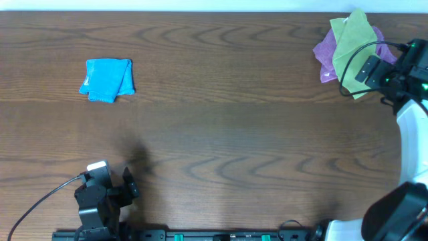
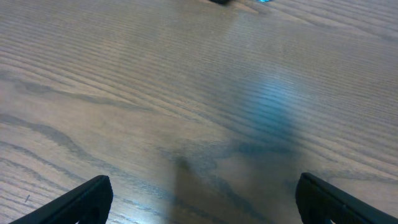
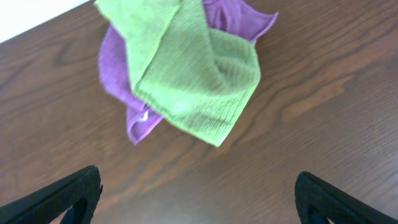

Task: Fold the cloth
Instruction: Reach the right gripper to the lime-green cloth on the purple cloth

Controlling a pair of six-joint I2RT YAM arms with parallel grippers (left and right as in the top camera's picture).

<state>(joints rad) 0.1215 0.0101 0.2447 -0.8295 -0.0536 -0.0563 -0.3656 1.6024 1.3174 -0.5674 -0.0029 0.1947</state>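
Observation:
I keep moving my right gripper toward the raised green fold and close it there, because the green cloth lies free on top of the purple cloth.
The lime-green cloth lies crumpled on top of a purple cloth at the table's far right corner. In the right wrist view the green cloth fills the upper middle, with the purple cloth showing under its left and top edges. My right gripper is open and empty, hovering just short of the green cloth; in the overhead view the gripper sits at the cloth's right edge. My left gripper is open and empty over bare wood near the front left.
A bright blue folded cloth lies at the far left of the table. The table's back edge runs just behind the cloth pile. A black cable loops over the green cloth.

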